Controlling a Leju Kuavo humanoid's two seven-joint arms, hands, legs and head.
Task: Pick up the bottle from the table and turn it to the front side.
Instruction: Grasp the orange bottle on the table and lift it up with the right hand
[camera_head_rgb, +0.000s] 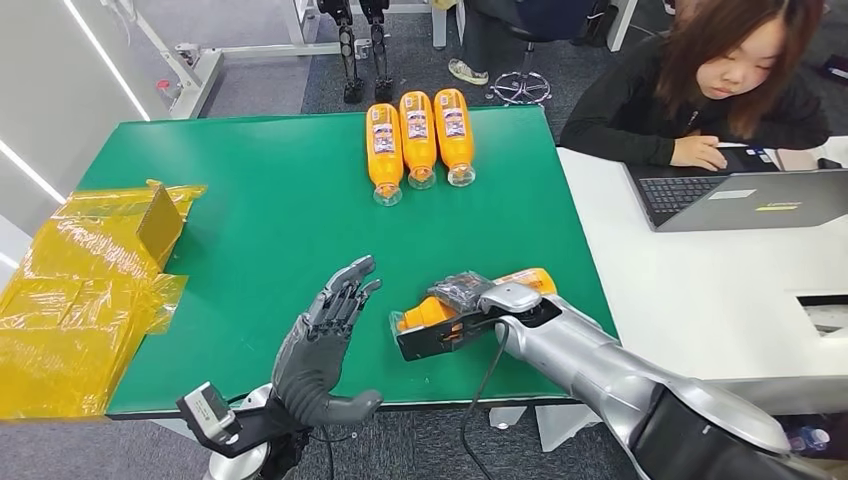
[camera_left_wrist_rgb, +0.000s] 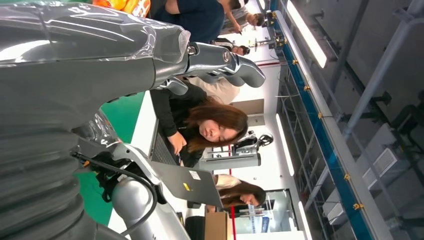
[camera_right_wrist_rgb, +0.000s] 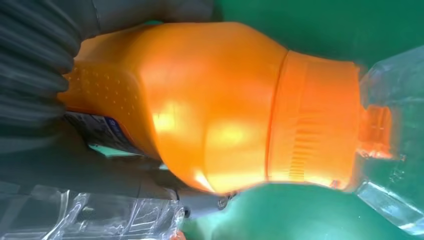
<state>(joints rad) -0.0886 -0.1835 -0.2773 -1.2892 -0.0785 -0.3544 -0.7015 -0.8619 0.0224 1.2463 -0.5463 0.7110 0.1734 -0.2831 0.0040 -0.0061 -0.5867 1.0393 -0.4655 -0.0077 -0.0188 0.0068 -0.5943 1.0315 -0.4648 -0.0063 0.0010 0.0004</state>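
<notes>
The bottle's base end (camera_head_rgb: 530, 280) looks mostly orange past my right gripper, so I expect a hidden blue and white label when I turn the bottle.
An orange bottle (camera_head_rgb: 428, 313) lies on its side on the green table (camera_head_rgb: 270, 230), near the front edge. My right hand (camera_head_rgb: 470, 300) grips it around the body. Up close, the right wrist view shows the bottle's orange shoulder (camera_right_wrist_rgb: 210, 105) and its clear cap end (camera_right_wrist_rgb: 390, 135) just over the green surface. My left hand (camera_head_rgb: 325, 345) stands to the bottle's left, apart from it, palm toward it with fingers spread and nothing in it. The left wrist view shows that hand (camera_left_wrist_rgb: 100, 65) up close, also holding nothing.
Three more orange bottles (camera_head_rgb: 418, 138) lie side by side at the table's far edge, labels up. Crumpled yellow plastic wrap (camera_head_rgb: 85, 290) covers the left end. A person (camera_head_rgb: 710, 80) works at a laptop (camera_head_rgb: 745, 198) on the white table to the right.
</notes>
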